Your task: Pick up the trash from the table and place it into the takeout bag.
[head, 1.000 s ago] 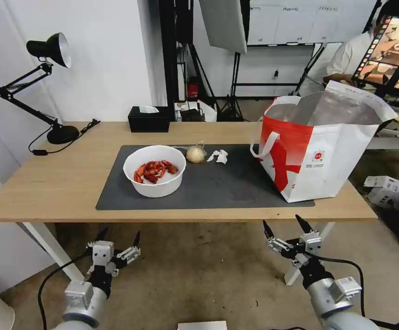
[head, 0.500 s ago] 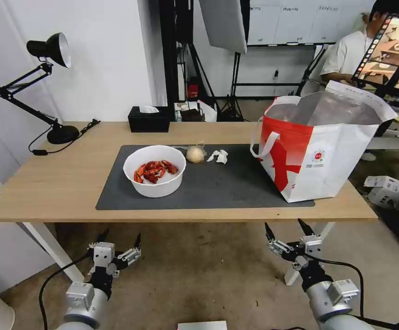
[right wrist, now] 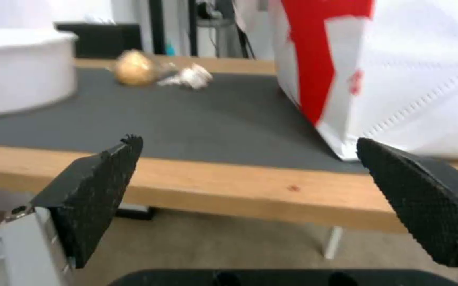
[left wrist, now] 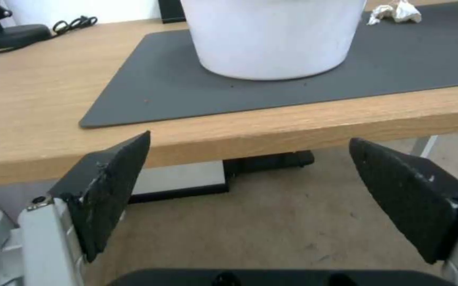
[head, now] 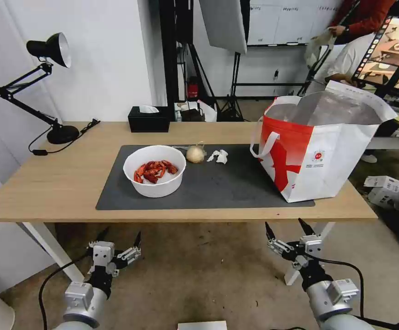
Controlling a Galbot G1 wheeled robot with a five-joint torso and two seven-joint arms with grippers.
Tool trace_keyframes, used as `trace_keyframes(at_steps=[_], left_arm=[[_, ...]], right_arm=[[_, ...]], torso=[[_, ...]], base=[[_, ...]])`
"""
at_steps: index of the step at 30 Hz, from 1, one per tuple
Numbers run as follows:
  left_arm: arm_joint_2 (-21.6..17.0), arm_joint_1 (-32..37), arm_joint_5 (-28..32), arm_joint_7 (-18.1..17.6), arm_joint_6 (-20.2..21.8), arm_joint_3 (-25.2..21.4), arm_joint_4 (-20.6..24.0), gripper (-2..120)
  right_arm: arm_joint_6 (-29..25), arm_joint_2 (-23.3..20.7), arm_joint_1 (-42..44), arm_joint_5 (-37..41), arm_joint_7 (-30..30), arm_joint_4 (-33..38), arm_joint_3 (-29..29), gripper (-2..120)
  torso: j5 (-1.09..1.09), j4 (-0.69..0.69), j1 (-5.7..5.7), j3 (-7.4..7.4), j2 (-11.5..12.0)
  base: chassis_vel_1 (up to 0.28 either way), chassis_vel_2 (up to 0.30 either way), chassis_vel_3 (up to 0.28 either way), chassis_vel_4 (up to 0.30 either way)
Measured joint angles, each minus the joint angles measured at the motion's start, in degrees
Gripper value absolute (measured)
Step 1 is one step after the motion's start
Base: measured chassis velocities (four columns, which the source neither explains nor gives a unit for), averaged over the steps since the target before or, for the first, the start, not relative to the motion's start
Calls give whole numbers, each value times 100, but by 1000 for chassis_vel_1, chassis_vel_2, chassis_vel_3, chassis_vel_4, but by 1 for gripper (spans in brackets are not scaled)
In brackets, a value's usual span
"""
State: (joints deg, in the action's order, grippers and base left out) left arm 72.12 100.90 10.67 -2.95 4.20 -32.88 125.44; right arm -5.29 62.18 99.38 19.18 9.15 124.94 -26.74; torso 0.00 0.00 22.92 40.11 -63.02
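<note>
I expect the wrap to stay on with its tail sticking out when I lift the beige wrapped ball (head: 196, 154), because a loose clear tail (head: 180, 147) reaches sideways from the ball.
On the dark mat of the wooden table (head: 48, 183) stands a white bowl of red shells (head: 154, 170) (left wrist: 271, 35) (right wrist: 17, 67). Behind it lie a beige wrapped ball (head: 195, 154) (right wrist: 133, 68) and a crumpled white tissue (head: 218, 156) (left wrist: 396, 12) (right wrist: 192, 76). The white and red takeout bag (head: 320, 146) (right wrist: 398, 71) stands open at the mat's right end, its foil lining showing. My left gripper (head: 119, 237) (left wrist: 250, 143) hangs open below the table's front edge, under the bowl. My right gripper (head: 286, 226) (right wrist: 250, 145) is open too, below the edge near the bag.
A black tissue box (head: 149, 119) sits at the table's back edge. A black desk lamp (head: 48, 50) with its cable stands at the back left corner. White table legs (head: 52, 247) come down near both grippers. Studio stands and a monitor (head: 391, 46) fill the room behind.
Both grippers hold the same place below the table edge, the right one perhaps a touch lower than a second ago. The table's things have not moved.
</note>
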Motion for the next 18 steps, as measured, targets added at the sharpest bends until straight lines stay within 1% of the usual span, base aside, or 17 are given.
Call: trace_keyframes(at_steps=[4, 6, 8, 9, 10, 11, 12, 14, 15, 16, 18], left_arm=[[9, -10, -5, 0, -17, 1, -12, 100], [-8, -73, -12, -1, -34, 13, -37, 100], [-33, -131, -11, -1, -34, 37, -69, 100], [-46, -181, -11, -1, -34, 60, -105, 100], [-40, -198, -11, 0, -35, 68, -128, 100], [-40, -198, -11, 0, -35, 68, -128, 100], [-28, -203, -11, 8, -35, 73, -138, 100], [-17, -218, -10, 18, -35, 74, -139, 100], [-17, -218, -10, 18, -35, 74, -139, 100], [-15, -234, -5, 20, -34, 73, -137, 100], [3, -295, 13, 21, -31, 64, -119, 100]], right_arm=[[-84, -64, -144, 98, -174, -2, 141, 100], [-254, -213, -556, 213, -417, -138, 293, 100], [-317, -283, -716, 249, -515, -160, 297, 100], [-348, -387, -909, 334, -610, -188, 316, 100], [-361, -561, -1204, 478, -713, -242, 390, 100], [-361, -561, -1204, 478, -713, -242, 390, 100], [-359, -775, -1574, 623, -805, -347, 523, 100], [-255, -1141, -2358, 834, -866, -667, 966, 100], [-255, -1141, -2358, 834, -866, -667, 966, 100], [-191, -1242, -2661, 910, -868, -803, 1160, 100], [82, -1413, -3715, 1213, -750, -1210, 1788, 100]], torso=[[-1, -1, -1, 0, 0], [2, 2, 0, 1, 0], [2, 2, 0, 0, 0], [-1, -3, 0, 0, 0], [-1, -2, 0, 1, 0], [-1, -2, 0, 1, 0], [0, -2, 0, 0, 0], [0, 4, 0, 1, 0], [0, 4, 0, 1, 0], [1, 2, 0, 1, 0], [0, 1, 1, 1, 1]], base=[[0, 0, 0, 0], [0, 0, 0, 0], [0, 0, 0, 0], [0, 0, 0, 0], [0, 0, 0, 0], [0, 0, 0, 0], [0, 0, 0, 0], [0, 0, 0, 0], [0, 0, 0, 0], [0, 0, 0, 0], [0, 0, 0, 0]])
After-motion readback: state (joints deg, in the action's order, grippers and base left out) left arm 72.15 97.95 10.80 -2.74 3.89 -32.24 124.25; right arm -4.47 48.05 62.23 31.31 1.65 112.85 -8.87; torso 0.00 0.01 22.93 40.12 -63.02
